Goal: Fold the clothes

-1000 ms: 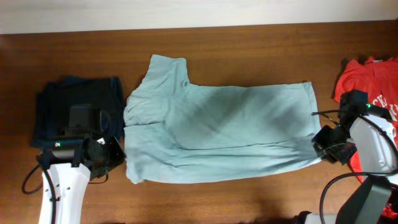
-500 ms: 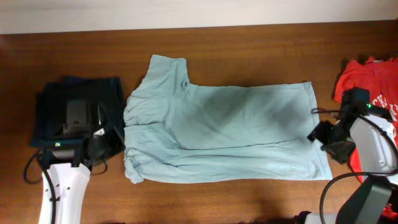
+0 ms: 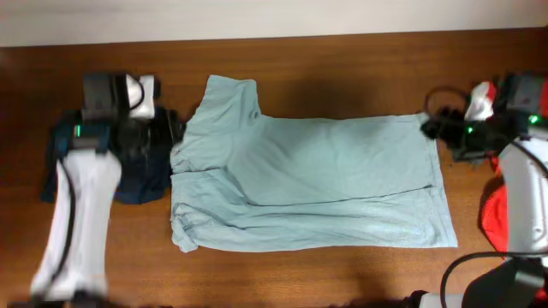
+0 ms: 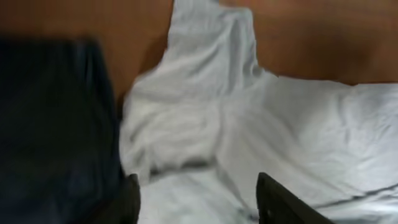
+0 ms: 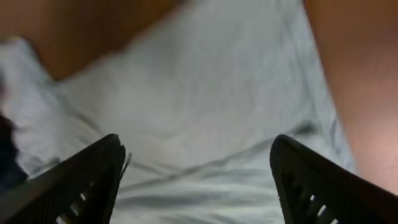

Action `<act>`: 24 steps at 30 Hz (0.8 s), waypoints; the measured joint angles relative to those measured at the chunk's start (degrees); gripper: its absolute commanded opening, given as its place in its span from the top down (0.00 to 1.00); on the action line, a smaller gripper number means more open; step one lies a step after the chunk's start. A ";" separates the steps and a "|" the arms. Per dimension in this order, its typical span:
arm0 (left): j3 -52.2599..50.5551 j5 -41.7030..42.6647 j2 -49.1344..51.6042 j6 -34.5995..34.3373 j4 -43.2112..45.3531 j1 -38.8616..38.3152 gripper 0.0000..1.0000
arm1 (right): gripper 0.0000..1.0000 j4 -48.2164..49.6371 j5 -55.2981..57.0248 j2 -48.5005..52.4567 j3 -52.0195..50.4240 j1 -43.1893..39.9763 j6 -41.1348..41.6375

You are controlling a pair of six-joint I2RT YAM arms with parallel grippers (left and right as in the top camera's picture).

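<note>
The sleeve sticks out [image 3: 227, 98] beyond the T-shirt's far edge, so the robot's left gripper should pull the sleeve's tip [image 3: 229, 81] in while the right gripper pinches the T-shirt's far corner.
The pale grey-blue T-shirt [image 3: 308, 184] lies flat across the middle of the table, folded lengthwise, with one sleeve [image 3: 227, 98] sticking out toward the far edge. My left gripper [image 3: 174, 130] hovers open at the shirt's left edge, by the sleeve. In the left wrist view the left gripper [image 4: 199, 202] has the pale shirt's cloth [image 4: 249, 124] and part of the dark navy shirt below its spread fingers. My right gripper [image 3: 435, 128] hangs open at the shirt's far right corner. The right gripper [image 5: 199, 180] shows pale cloth [image 5: 205, 106] under wide-apart, empty fingers.
A dark navy shirt [image 3: 141, 171] lies folded in a neat rectangle under my left arm, touching the pale shirt's left edge. A red shirt [image 3: 490, 227] lies at the right edge, partly under my right arm. Bare wooden tabletop [image 3: 342, 68] runs along the far side.
Both grippers opened and let go of the pale shirt's near edge, which now lies flat. Both arms then swung from the near side to the shirt's far corners.
</note>
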 measured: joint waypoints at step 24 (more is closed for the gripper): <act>34.88 -7.89 53.94 15.85 23.67 -9.18 0.18 | 0.18 0.83 -0.76 13.14 6.21 0.00 -2.16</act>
